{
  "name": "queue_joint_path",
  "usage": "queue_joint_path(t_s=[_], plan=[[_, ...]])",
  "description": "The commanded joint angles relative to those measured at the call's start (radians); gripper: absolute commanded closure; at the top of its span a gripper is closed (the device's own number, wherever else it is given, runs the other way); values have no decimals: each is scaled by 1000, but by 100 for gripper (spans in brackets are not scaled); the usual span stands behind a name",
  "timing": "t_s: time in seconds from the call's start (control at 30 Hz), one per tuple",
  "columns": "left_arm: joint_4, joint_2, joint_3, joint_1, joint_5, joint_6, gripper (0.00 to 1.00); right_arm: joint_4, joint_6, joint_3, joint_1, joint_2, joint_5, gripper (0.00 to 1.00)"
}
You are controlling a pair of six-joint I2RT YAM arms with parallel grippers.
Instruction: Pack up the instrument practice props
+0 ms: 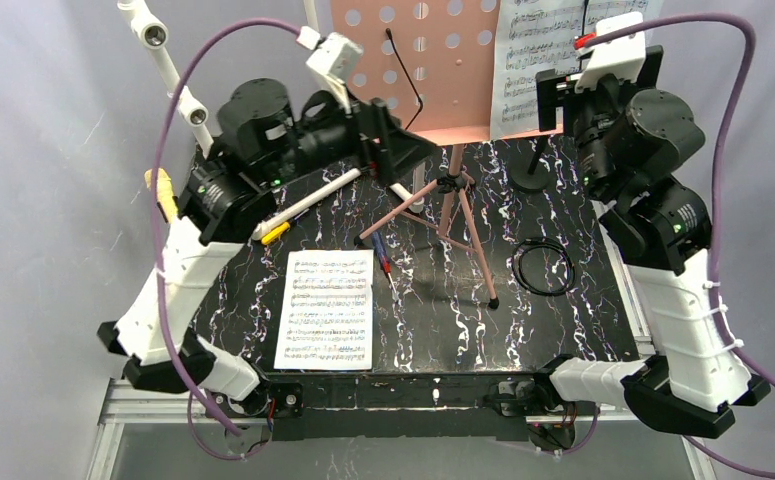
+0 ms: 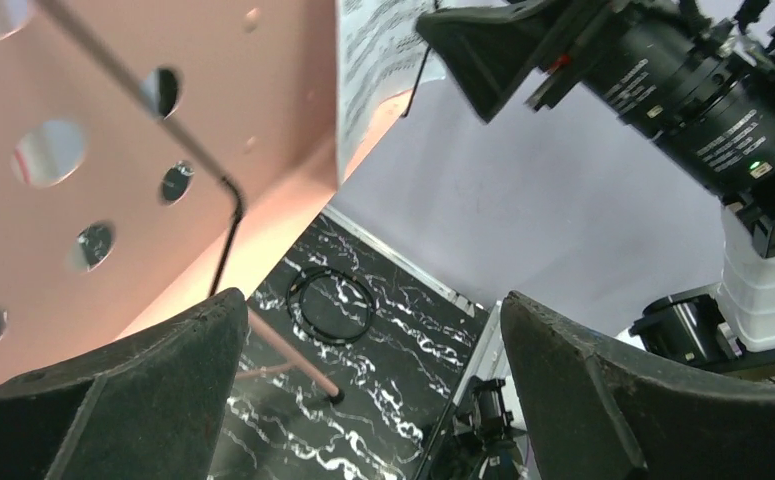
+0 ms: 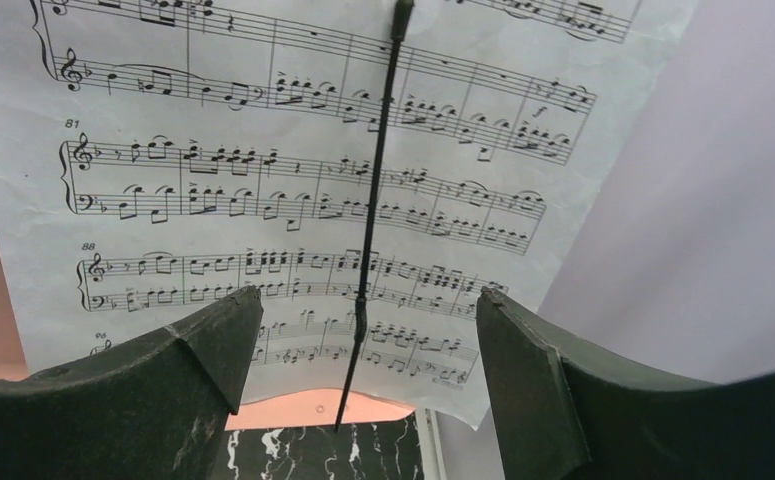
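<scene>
The wire holder (image 3: pixel 371 200) holds the sheet-music page in place, so the robot's right gripper should hold the wire while the left gripper pulls the page out by its inner edge (image 1: pixel 496 105).
The pink perforated music board (image 1: pixel 413 60) stands on copper tripod legs (image 1: pixel 460 215) at the back. A sheet-music page (image 1: pixel 538 60) leans on its right half behind a thin black wire holder (image 3: pixel 373 200). My right gripper (image 1: pixel 561 95) is open and empty, with the jaws either side of that page (image 3: pixel 263 150) and wire. My left gripper (image 1: pixel 411 150) is open and empty at the board's lower left edge (image 2: pixel 113 150). A second page (image 1: pixel 328 308) lies flat at the front. A black round-based pole (image 1: pixel 533 172) stands right of the tripod. A yellow microphone (image 1: pixel 161 192) lies at the left edge.
A black cable ring (image 1: pixel 545 268) lies right of the tripod foot and also shows in the left wrist view (image 2: pixel 331 305). The white pipe frame (image 1: pixel 168 70) rises at the back left. A white rod (image 1: pixel 308 203) lies under the left arm. Screwdrivers (image 1: pixel 383 258) lie beside the flat page.
</scene>
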Motion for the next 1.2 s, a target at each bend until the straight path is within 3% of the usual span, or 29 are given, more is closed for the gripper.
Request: queue_joint_path(t_s=[0.0,0.2,0.4,1.17], plan=[[-40,78,147,-101,-154,82,5,28,-52,50,0,27,29,15],[-41,202,272,-194,-318,131,5,63,-78,24,1,21,67,24],[-40,327,389,-220,-361,139,11,119,-134,-19,0,14,132,29],[88,440,423,-222,-412,110,26,240,-157,-128,-8,10,120,49]])
